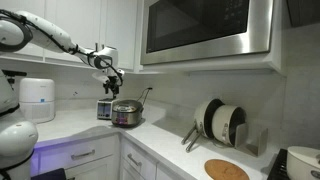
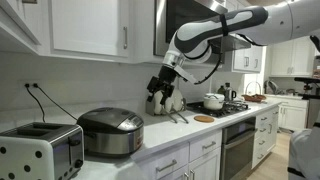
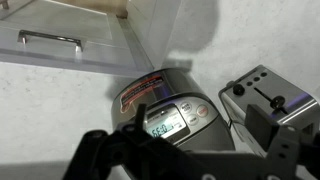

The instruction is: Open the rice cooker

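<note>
The lid (image 1: pixel 127 105) will pop up and swing back away from the display panel (image 3: pixel 166 121) when the gripper pushes down, since that panel marks the rice cooker's front.
The rice cooker (image 1: pixel 127 113) is a round shiny steel appliance with a dark lid, standing on the white counter in a corner. It also shows in an exterior view (image 2: pixel 110 132), and in the wrist view (image 3: pixel 165 105) with its lit display panel facing up. Its lid is shut. My gripper (image 1: pixel 112 80) hangs in the air above the cooker, apart from it. In an exterior view (image 2: pixel 161 92) it sits up and to the right of the cooker. In the wrist view my gripper (image 3: pixel 190 160) has its dark fingers spread wide with nothing between them.
A boxy silver toaster (image 2: pixel 40 150) stands right beside the cooker (image 3: pixel 270 95). A tall white cylindrical appliance (image 1: pixel 38 98) stands further along the counter. A dish rack with long-handled pans (image 1: pixel 222 122), a round wooden board (image 1: pixel 226 170), a microwave (image 1: pixel 205 28) and upper cabinets (image 2: pixel 90 25) surround the area.
</note>
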You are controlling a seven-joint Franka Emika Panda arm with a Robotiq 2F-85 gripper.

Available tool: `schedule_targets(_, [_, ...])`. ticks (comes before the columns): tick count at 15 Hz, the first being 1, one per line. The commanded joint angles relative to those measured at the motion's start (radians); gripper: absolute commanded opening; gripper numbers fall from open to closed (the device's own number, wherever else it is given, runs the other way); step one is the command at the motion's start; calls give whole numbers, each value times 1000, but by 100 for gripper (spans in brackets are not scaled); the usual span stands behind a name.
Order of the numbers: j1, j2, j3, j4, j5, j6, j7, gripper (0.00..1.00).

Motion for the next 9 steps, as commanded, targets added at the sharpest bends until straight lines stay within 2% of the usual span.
schedule_targets(1, [-18, 0, 16, 3, 7, -4, -4, 100])
schedule_targets(5, [-12, 1, 33, -1, 4, 34, -7, 100])
schedule_targets(9, [-3, 15, 65, 2, -3, 130, -8, 100])
